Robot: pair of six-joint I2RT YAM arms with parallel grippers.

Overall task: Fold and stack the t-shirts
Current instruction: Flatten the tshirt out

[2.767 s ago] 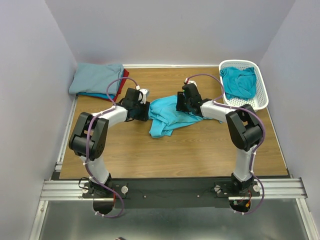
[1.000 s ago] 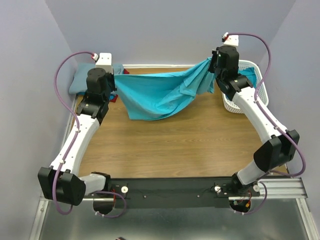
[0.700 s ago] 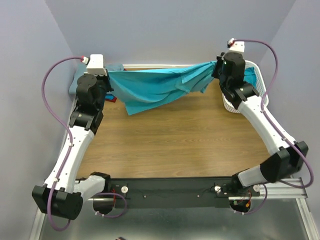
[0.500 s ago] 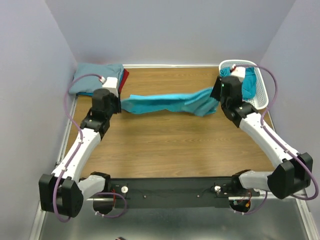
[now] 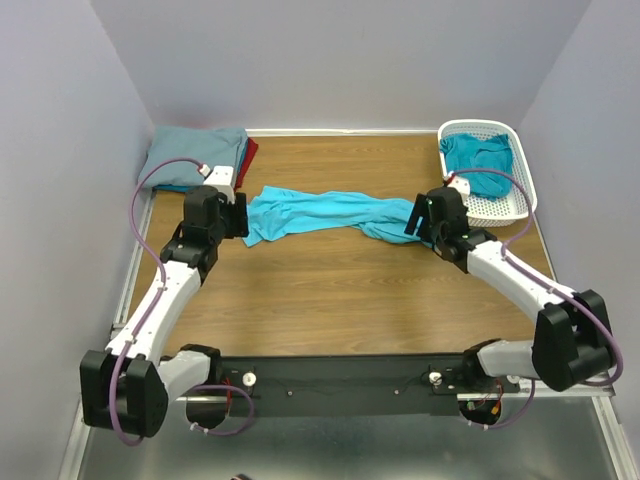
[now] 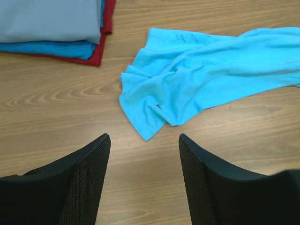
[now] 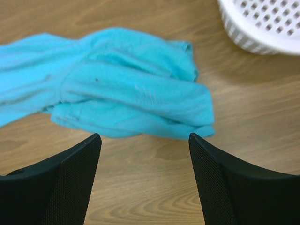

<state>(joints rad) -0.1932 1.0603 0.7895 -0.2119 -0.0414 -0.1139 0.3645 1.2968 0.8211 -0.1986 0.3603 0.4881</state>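
Observation:
The limp turquoise t-shirt has loose folds running along it. It will hang down between my grippers and fall open when I lift both ends.
The bright turquoise t-shirt lies stretched left to right in a crumpled band on the table. Its left end shows in the left wrist view, its right end in the right wrist view. My left gripper is open and empty just off the shirt's left end, fingers over bare wood. My right gripper is open and empty at the shirt's right end. A folded stack of grey-blue, blue and red tees sits at the back left. A deeper teal tee lies in the basket.
The white lattice basket stands at the back right; its rim shows in the right wrist view. The folded stack is close to my left gripper. Walls enclose the table on three sides.
Both grippers held the turquoise shirt stretched in the air, lowered it towards the table and let go. Both arms have moved apart to the left and right.

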